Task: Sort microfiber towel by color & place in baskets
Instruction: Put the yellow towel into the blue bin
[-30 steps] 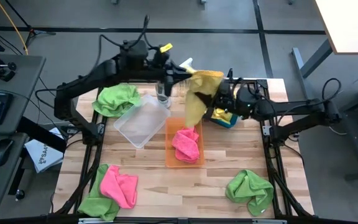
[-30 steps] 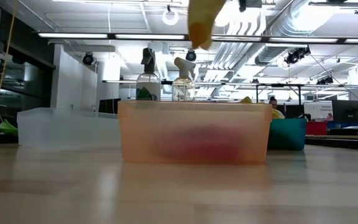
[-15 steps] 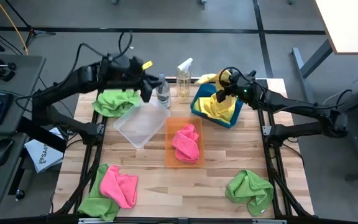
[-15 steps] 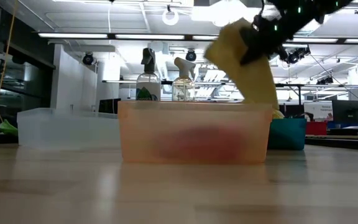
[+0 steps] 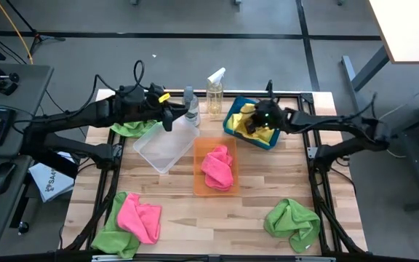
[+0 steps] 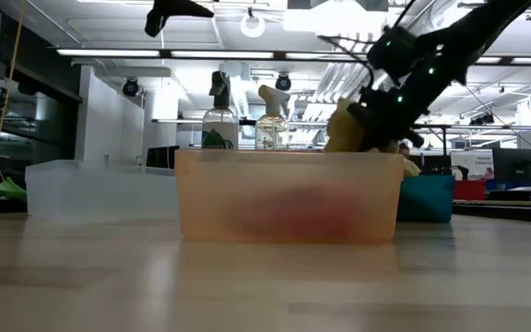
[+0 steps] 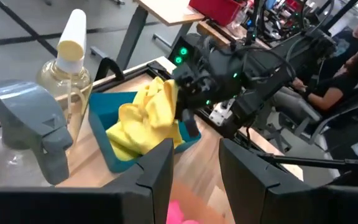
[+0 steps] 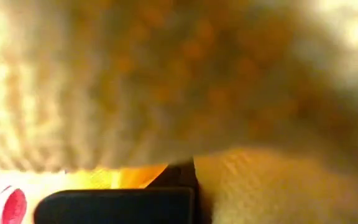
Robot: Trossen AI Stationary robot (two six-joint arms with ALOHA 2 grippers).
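The yellow towel's bunch (image 6: 341, 129) sticks up above the teal basket's rim, so the robot's right gripper should lower it, open, and then press the towel down inside (image 5: 250, 129) with closed fingers.
A yellow towel (image 5: 257, 129) lies bunched in the teal basket (image 5: 230, 129), and my right gripper (image 5: 255, 121) is down on it, shut on the cloth. In the left wrist view the yellow towel (image 7: 138, 121) fills the teal basket (image 7: 101, 107). My left gripper (image 7: 194, 180) is open and holds nothing. It hovers over the far corner of the clear basket (image 5: 162, 145). A pink towel (image 5: 218, 167) lies in the orange basket (image 5: 198, 185). Green towels lie at the far left (image 5: 131, 129) and near right (image 5: 293, 224). A pink towel (image 5: 138, 218) lies on a green one (image 5: 113, 234) near left. My right gripper holds a raised bunch of the yellow towel (image 7: 165, 98), coming from above and slanting in from the table's right. Cloth fills its own wrist view, so the fingertips' exact place is hidden. The rest of the towel (image 6: 344, 129) rests in the teal basket.
Two spray bottles (image 5: 190, 108) (image 5: 214, 91) stand at the far edge between the arms, close to my left gripper. The three baskets sit side by side at the table's middle and far part. Bare wood lies along the near middle. People sit beyond the table.
My right gripper carried the yellow towel from above the orange basket toward the far right and down into the teal basket, where the cloth now lies bunched. My left gripper drew back toward the table's left, away from the towel, and now hovers by the spray bottles.
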